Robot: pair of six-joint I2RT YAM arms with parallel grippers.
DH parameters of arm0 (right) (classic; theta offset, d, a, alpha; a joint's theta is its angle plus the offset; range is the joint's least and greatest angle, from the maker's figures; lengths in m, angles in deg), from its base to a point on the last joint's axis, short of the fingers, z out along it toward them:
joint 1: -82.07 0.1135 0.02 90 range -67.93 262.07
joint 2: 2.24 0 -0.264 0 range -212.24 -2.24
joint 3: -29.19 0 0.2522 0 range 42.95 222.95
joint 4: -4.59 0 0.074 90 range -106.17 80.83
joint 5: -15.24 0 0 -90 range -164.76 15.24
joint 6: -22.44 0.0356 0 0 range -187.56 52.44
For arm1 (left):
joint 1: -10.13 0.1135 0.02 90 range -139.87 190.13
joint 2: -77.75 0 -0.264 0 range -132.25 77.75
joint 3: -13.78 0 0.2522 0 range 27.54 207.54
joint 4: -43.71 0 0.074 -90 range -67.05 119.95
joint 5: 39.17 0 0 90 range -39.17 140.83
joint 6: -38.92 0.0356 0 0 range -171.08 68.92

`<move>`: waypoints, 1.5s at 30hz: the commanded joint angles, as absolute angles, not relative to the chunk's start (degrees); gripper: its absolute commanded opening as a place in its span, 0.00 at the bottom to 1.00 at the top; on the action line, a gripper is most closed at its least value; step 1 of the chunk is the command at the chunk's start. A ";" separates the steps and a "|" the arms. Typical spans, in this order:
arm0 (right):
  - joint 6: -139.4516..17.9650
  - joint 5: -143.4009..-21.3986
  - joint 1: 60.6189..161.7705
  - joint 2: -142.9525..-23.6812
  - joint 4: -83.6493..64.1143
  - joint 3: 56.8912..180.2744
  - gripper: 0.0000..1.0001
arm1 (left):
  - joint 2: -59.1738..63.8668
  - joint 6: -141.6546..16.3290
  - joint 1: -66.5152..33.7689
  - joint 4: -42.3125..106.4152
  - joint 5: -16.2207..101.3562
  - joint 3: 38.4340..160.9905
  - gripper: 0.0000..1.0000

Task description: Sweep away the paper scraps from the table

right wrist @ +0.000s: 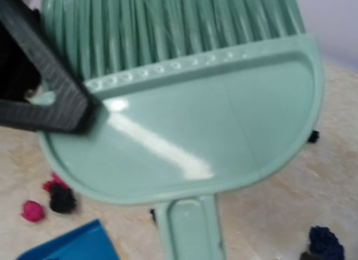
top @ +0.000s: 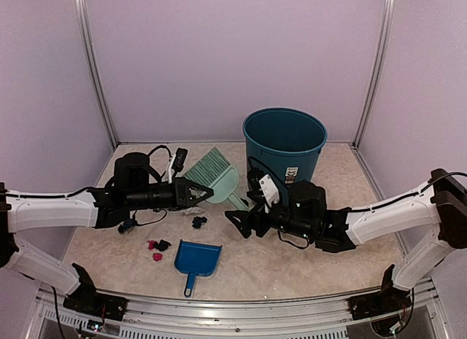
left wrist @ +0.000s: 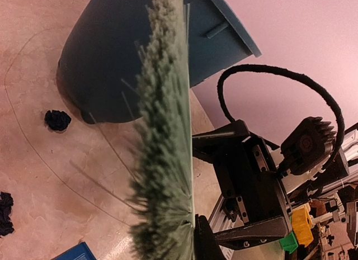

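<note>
The hand brush is held by its head (top: 225, 184) in my left gripper, so next I lift the brush and pass its handle (top: 237, 201) to my right gripper before I sweep.
The pale green hand brush (top: 214, 180) is held off the table (top: 321, 259), left of the bin. My left gripper (top: 201, 194) is shut on its head; one black finger (left wrist: 226, 237) presses the back plate and the other is hidden behind the bristles (left wrist: 165, 131). My right gripper (top: 239, 213) is open at the brush handle (right wrist: 190, 229), which runs down out of the right wrist view; its fingers do not show there. Paper scraps lie below the brush: dark ones (top: 198, 222), pink and black ones (top: 157, 246). The right wrist view shows a pink scrap (right wrist: 32, 211) and a navy one (right wrist: 324, 240).
A blue dustpan (top: 197, 259) lies near the front edge, handle toward me. A teal bin (top: 284, 142) stands at the back, right of the brush. Lilac walls close in three sides. A metal rail (top: 241, 310) runs along the near edge.
</note>
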State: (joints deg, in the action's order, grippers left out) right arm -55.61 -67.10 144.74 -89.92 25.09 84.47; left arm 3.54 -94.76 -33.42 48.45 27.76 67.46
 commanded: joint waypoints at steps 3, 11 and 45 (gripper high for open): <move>-50.54 -74.62 144.82 -84.15 30.01 82.32 0.98 | 9.23 -89.97 -33.89 54.72 26.17 68.19 0.00; -47.87 -82.47 144.11 -77.87 39.19 78.68 0.99 | 14.92 -87.91 -35.66 64.88 22.90 67.58 0.00; -33.65 -92.91 139.52 -80.20 61.01 81.71 0.62 | 9.11 -81.74 -43.03 68.34 26.11 74.23 0.00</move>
